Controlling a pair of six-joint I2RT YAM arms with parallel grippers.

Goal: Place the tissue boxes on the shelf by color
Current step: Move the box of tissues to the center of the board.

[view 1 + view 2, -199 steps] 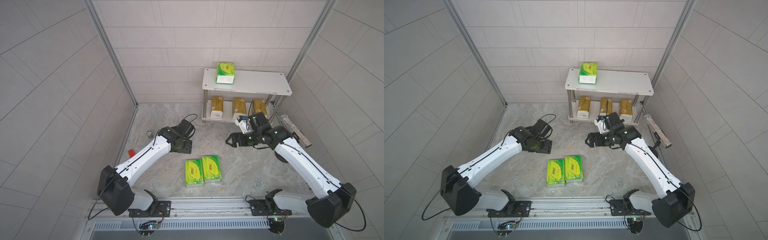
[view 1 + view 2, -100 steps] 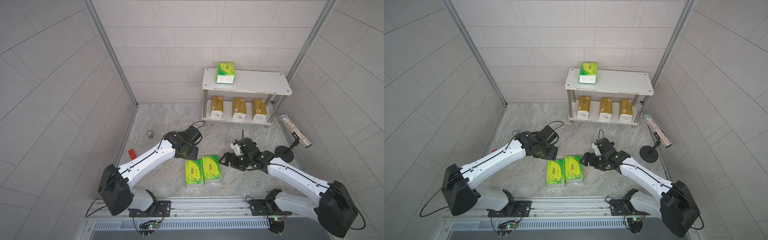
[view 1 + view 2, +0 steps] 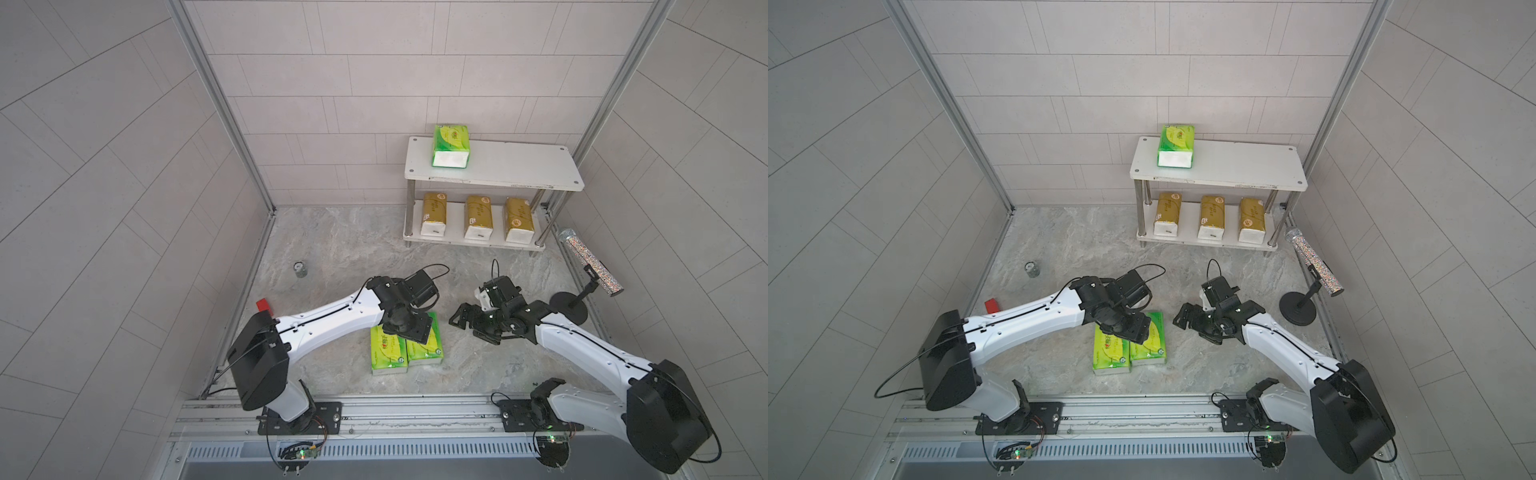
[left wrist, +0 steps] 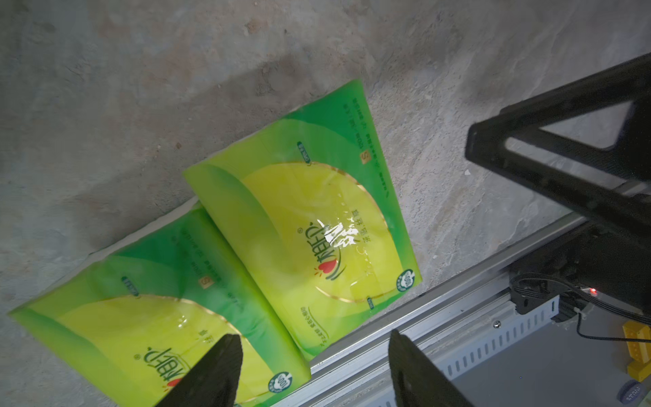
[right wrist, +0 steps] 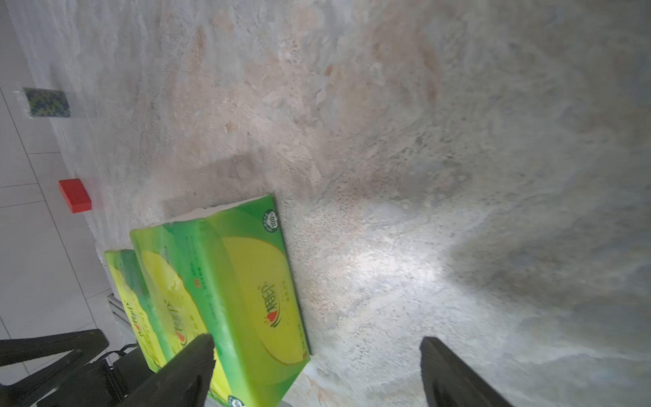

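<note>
The green tissue boxes touch each other along their long sides (image 3: 406, 357). My left gripper should first move the box (image 3: 431, 347) beside my right gripper clear, and then my right gripper should grasp it.
Two green tissue boxes (image 3: 386, 353) (image 3: 428, 349) lie side by side on the stone floor, also seen in the other top view (image 3: 1111, 353) (image 3: 1148, 345). My left gripper (image 3: 409, 330) (image 4: 313, 336) hovers open over their far ends, one finger (image 4: 218, 370) above the left box (image 4: 148, 327). My right gripper (image 3: 463, 322) (image 5: 317, 341) stands open just right of them, beside the nearer box (image 5: 243, 282). On the shelf (image 3: 519, 166), one green box (image 3: 451, 145) sits on the top board and three gold boxes (image 3: 434, 213) (image 3: 478, 217) (image 3: 518, 219) on the lower one.
A glitter tube (image 3: 590, 268) leans on a black stand (image 3: 569, 307) at the right, close behind my right arm. A small clear jar with dark green contents (image 3: 300, 270) and a red block (image 3: 263, 305) lie at the left wall. The metal rail (image 3: 374, 407) runs along the front.
My right arm has drawn back from the shelf and come down beside the floor boxes. My left gripper has moved forward over those boxes. Both stay open.
</note>
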